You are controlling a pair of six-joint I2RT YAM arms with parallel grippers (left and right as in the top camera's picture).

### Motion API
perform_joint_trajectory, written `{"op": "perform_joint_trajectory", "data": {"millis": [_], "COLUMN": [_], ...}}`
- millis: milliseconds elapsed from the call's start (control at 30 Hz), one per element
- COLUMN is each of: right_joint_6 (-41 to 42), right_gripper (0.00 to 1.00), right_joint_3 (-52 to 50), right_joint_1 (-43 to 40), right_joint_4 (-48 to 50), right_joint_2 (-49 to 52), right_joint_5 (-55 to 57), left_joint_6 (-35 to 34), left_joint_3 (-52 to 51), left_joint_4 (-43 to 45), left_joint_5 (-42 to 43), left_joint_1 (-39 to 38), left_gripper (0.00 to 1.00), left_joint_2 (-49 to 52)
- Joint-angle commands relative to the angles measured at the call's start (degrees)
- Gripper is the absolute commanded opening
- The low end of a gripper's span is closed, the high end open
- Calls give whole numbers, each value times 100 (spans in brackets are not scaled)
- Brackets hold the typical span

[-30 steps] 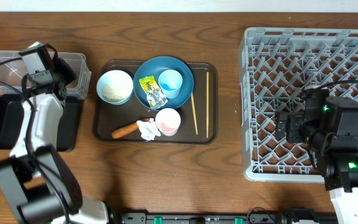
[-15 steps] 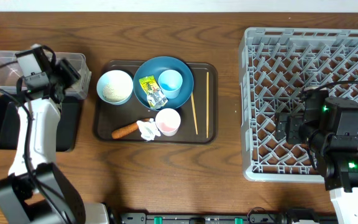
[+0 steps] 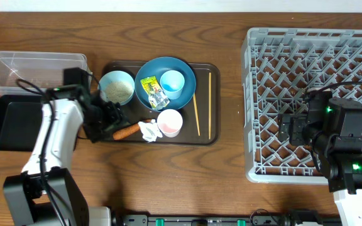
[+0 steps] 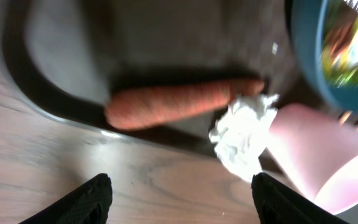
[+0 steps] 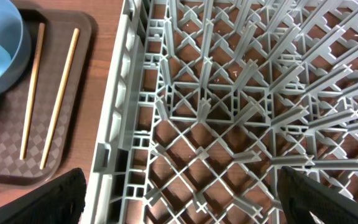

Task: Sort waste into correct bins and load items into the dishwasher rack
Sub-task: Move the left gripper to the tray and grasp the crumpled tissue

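My left gripper should next move its open fingers to the white tissue's near end [image 3: 149, 137], which lies clear of the carrot, until they are on both sides of that end and close.
The orange carrot [image 3: 127, 130] lies on the brown serving tray [image 3: 105, 137] beside the crumpled white tissue [image 3: 148, 130] and the pale pink cup [image 3: 170, 122]. My left gripper [image 3: 108, 117] is open and empty, just left of the carrot. In the left wrist view the carrot [image 4: 184, 103], tissue [image 4: 243, 134] and pink cup [image 4: 316, 163] lie ahead of the open fingers [image 4: 185, 204]. The dark blue bowl [image 3: 148, 70] holds the yellow-green wrapper [image 3: 153, 91] and light blue cup [image 3: 172, 83]. The small bowl [image 3: 116, 86] holds rice. Two chopsticks [image 3: 196, 114] lie on the tray's right. My right gripper [image 3: 292, 129] is open over the grey rack [image 3: 263, 94].
The clear tub [image 3: 33, 68] stands at the far left with the black tray [image 3: 11, 122] in front of it. The right wrist view shows the rack's lattice [image 5: 229, 112], its left wall, and the chopsticks [image 5: 33, 93] on the tray.
My left arm has swung from over the clear tub to the right and back towards me, down to the tray's left end by the carrot. The right arm has not moved.
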Motion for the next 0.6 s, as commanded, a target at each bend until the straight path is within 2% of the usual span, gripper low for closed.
{"op": "perform_joint_trajectory", "data": {"millis": [0,367,567], "right_joint_6": [83,85,83], "right_gripper": [98,98,98], "right_joint_3": [98,98,98], "right_joint_1": [33,33,33], "right_joint_4": [-7,-7,-7], "right_joint_2": [-26,-26,-26], "right_joint_5": [15,9,-52], "left_joint_6": [-13,-660,-1095], "left_joint_3": [-275,-903,-1062], "left_joint_4": [136,1366,1596], "left_joint_5": [74,-127,-127], "left_joint_1": [-328,-1128,-1475], "left_gripper": [75,75,71], "left_joint_2": [-39,-13,4]}}
